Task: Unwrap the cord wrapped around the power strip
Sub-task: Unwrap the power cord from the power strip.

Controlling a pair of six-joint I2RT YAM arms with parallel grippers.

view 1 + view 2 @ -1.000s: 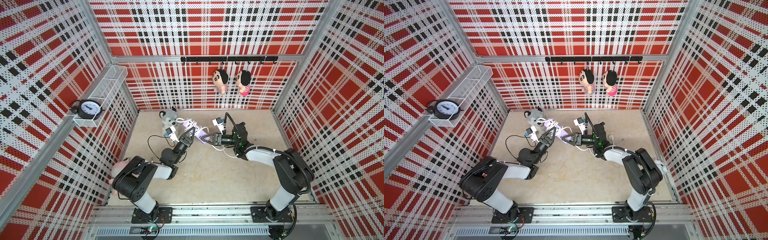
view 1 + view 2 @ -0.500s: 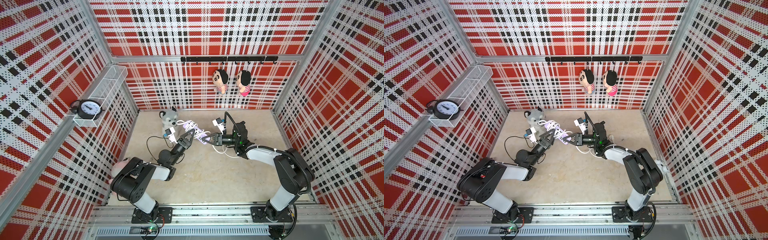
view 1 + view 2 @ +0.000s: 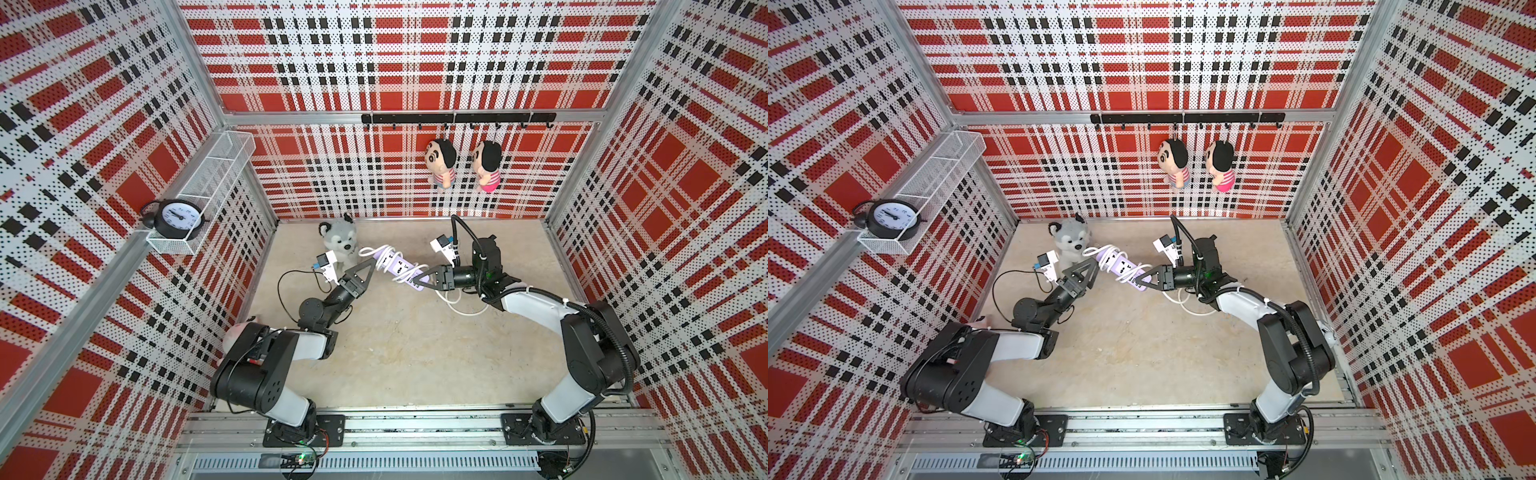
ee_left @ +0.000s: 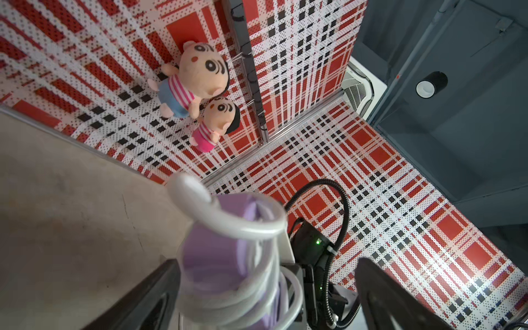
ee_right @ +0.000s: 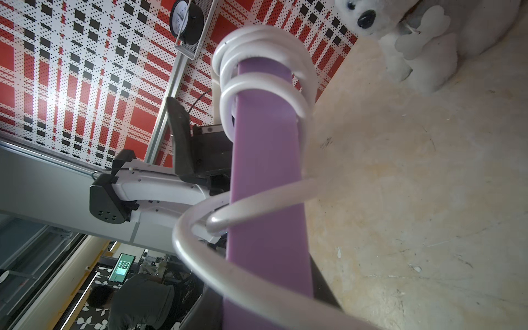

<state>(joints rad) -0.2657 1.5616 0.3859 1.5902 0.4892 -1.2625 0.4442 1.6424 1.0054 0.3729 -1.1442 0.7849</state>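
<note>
Next, my left gripper takes the power strip's far end (image 3: 380,255) before my right gripper frees the cord, since it loops round the power strip's end (image 3: 415,276) in that gripper.
The lavender power strip (image 3: 400,271) lies slantwise at mid-table in both top views, also marked here (image 3: 1122,267). The white cord (image 3: 384,254) coils round it, and a slack loop (image 3: 462,306) trails on the table under my right arm. My right gripper (image 3: 420,283) is shut on the strip's near end. In the right wrist view the strip (image 5: 265,171) runs away from the jaws with cord (image 5: 258,71) coils round its far part. My left gripper (image 3: 360,267) stands open, its fingers (image 4: 143,300) either side of the wrapped far end (image 4: 211,257).
A grey husky plush (image 3: 338,242) sits just behind the left gripper. Two dolls (image 3: 440,164) hang on the back wall. A clock (image 3: 176,216) rests in a wire shelf on the left wall. Plaid walls close the table on three sides.
My left gripper has opened wide at the strip's far end. My right gripper has stayed shut on the strip's near end. The strip has shifted slightly.
</note>
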